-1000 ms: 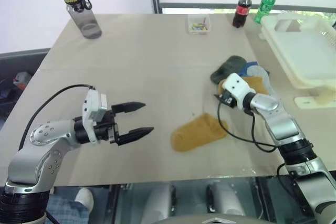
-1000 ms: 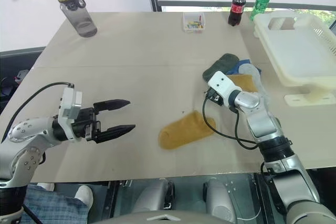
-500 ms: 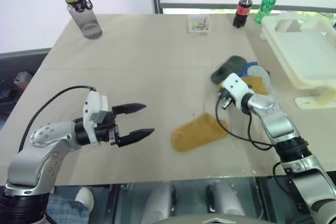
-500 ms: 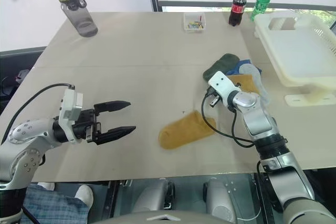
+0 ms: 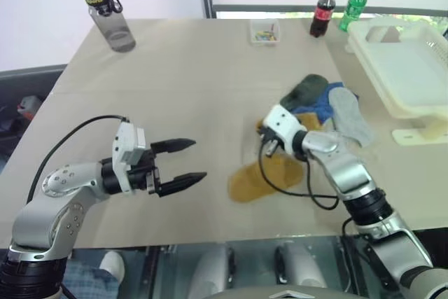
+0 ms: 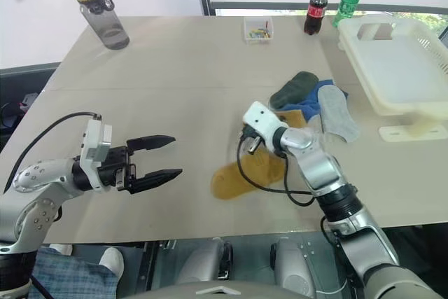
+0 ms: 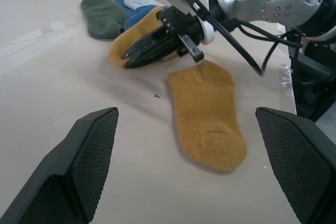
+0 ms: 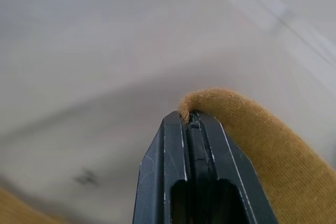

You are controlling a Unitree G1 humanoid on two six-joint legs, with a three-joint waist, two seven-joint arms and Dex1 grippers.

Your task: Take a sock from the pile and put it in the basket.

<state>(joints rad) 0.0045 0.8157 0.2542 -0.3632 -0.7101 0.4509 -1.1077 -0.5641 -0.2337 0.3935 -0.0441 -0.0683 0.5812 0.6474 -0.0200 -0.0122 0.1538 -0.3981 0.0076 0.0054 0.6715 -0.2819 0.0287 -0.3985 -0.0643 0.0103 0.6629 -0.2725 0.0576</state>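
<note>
The mustard sock bends limply around my right gripper's fingertips, so the sock's other end will settle mostly flat on the table when I carry and lay it.
The pile lies right of the table's middle: a dark green sock, a blue one and a pale grey one. My right gripper is shut on the edge of a mustard sock, dragged out to the pile's left; the pinched hem curls over the closed fingertips. A second mustard sock lies flat just in front of that gripper. My left gripper hangs open and empty at the left, well clear of the socks. The creamy-white basket stands at the far right.
A dark water bottle stands at the back left. A small clear box, a cola bottle and a green bottle line the far edge. The table's front edge runs just below both arms.
My right gripper has shut on the mustard sock and swung left, pulling it out of the pile and uncovering the grey sock. The left arm has stayed still.
</note>
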